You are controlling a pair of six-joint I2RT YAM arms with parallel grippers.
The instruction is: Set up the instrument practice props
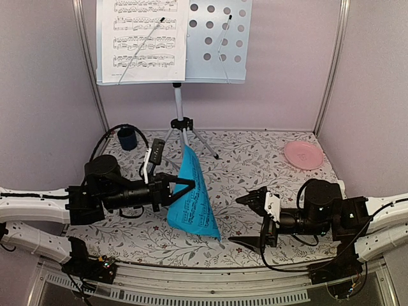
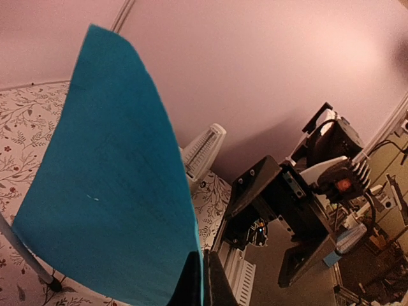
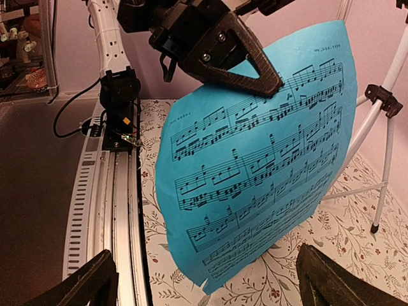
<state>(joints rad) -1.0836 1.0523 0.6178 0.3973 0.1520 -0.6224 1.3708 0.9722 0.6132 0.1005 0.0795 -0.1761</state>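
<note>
I should swing the sheet's lower end point(image 1: 209, 232) up with my left gripper for the handover, because the blue music sheet hangs with its printed side point(image 1: 199, 209) toward my right gripper.
The silver tripod music stand point(image 1: 179, 102) stands at the back, with the white music sheet point(image 1: 143, 38) on the left half of its perforated tray point(image 1: 220, 38). My left gripper point(image 1: 190, 183) is shut on the upper edge of the blue music sheet point(image 1: 193, 204), which hangs upright with its lower corner near the table. In the left wrist view the gripper point(image 2: 198, 271) pinches the blue sheet point(image 2: 108, 191), and the white pyramid metronome point(image 2: 204, 150) stands beyond it. My right gripper point(image 1: 248, 220) is open just right of the sheet, facing its printed side point(image 3: 255, 166), with nothing between its fingers point(image 3: 89, 280).
A pink round plate point(image 1: 303, 155) lies at the back right of the floral table. A small dark cup point(image 1: 127, 137) sits at the back left near cables. The stand's legs point(image 3: 382, 185) spread behind the blue sheet. A metal rail point(image 3: 115, 191) runs along the table's near edge.
</note>
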